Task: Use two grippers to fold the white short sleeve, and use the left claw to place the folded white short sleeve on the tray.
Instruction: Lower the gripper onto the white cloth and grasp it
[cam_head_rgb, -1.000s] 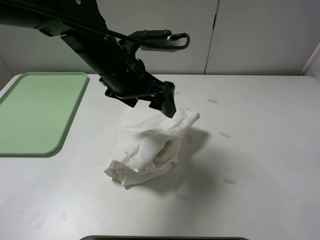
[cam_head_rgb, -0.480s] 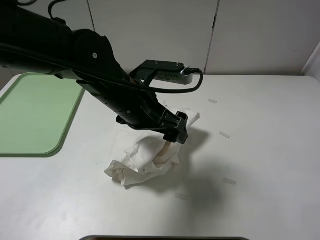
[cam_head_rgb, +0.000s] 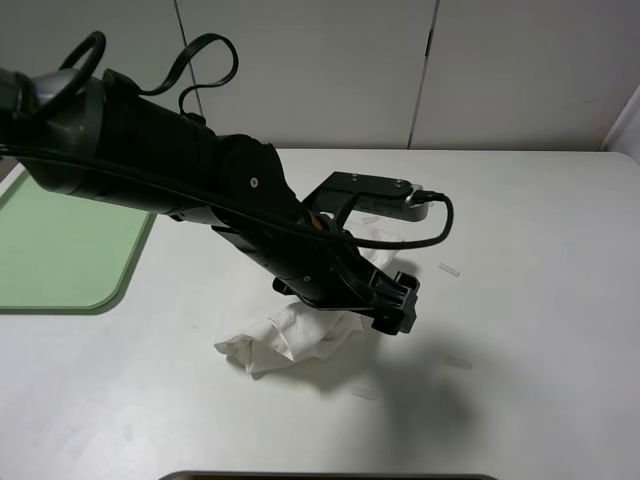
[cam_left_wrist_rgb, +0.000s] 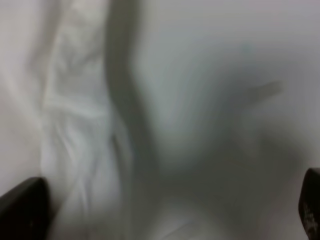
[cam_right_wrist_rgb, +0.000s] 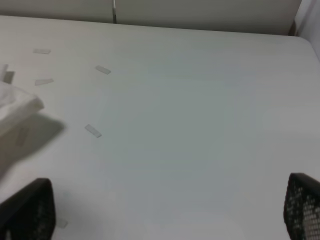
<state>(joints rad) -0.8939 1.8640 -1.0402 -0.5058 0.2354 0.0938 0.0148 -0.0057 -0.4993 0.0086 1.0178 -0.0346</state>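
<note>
Next, I lift my left gripper back and grip the side nearest the tray. My left gripper is hanging open over the white short sleeve's edge (cam_head_rgb: 358, 334) farthest from the tray.
The white short sleeve (cam_head_rgb: 285, 335) lies crumpled in a heap on the white table (cam_head_rgb: 530, 230), partly hidden under my left arm. My left claw (cam_head_rgb: 395, 305) reaches across the heap and hangs low at its right edge. In the left wrist view the left claw (cam_left_wrist_rgb: 165, 210) is open, its fingertips (cam_left_wrist_rgb: 22, 205) far apart, with blurred white cloth (cam_left_wrist_rgb: 80, 125) close below. My right gripper (cam_right_wrist_rgb: 165, 212) is open and empty above bare table; it is out of the high view. A corner of the shirt (cam_right_wrist_rgb: 15, 107) shows in the right wrist view. The pale green tray (cam_head_rgb: 60, 250) lies at the far left.
Small pale tape strips (cam_head_rgb: 448, 269) lie on the table right of the shirt, and also show in the right wrist view (cam_right_wrist_rgb: 93, 131). A dark edge (cam_head_rgb: 330, 476) runs along the table's front. White cabinet doors stand behind the table.
My left arm has swung down, forward and to the right over the shirt. Its claw went from the heap's upper back edge to its lower right edge. The heap looks flatter.
</note>
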